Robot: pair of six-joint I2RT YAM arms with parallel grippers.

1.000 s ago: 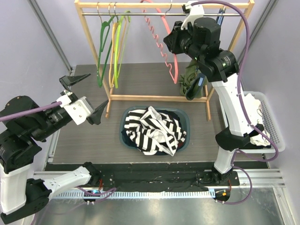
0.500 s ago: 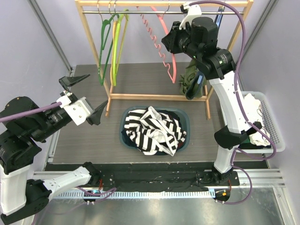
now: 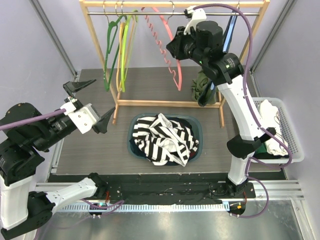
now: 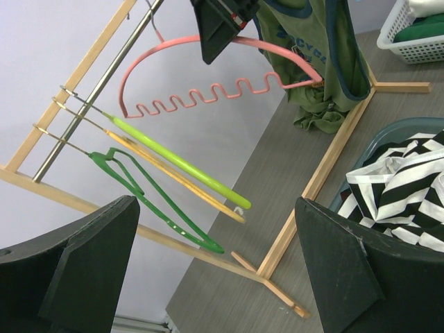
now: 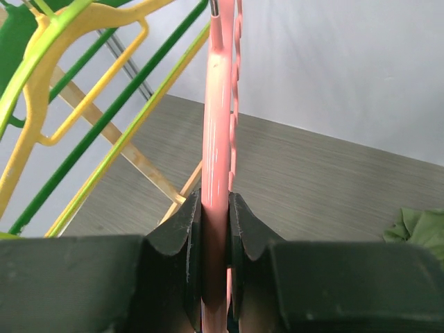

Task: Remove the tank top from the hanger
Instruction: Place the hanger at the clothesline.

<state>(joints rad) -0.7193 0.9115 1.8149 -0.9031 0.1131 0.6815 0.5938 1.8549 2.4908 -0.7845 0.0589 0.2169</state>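
I should now slide the pink hanger's hook (image 3: 172,8) with my right gripper toward the green and yellow hangers (image 3: 123,47) and let go beside them, because the hook sits on the open rail.
An olive green tank top (image 3: 201,84) with navy trim hangs at the right end of the wooden rack, partly behind my right arm. It also shows in the left wrist view (image 4: 305,41) and at the right wrist view's edge (image 5: 424,232). My right gripper (image 3: 172,49) is high by the rail, shut on the pink hanger (image 3: 176,75), whose bar is pinched between the jaws (image 5: 215,201). The pink hanger's (image 4: 152,59) far tip hangs clear of the tank top. My left gripper (image 3: 92,102) hovers open at the left, holding nothing (image 4: 215,208).
Green and yellow hangers (image 3: 114,50) hang at the rack's left end. A dark basin (image 3: 134,146) with striped black-and-white clothing sits on the floor in front of the rack (image 3: 170,104). A white basket (image 3: 294,137) of clothes stands at the right.
My right gripper has carried the pink hanger leftward along the rail, away from the tank top. The left arm has not moved.
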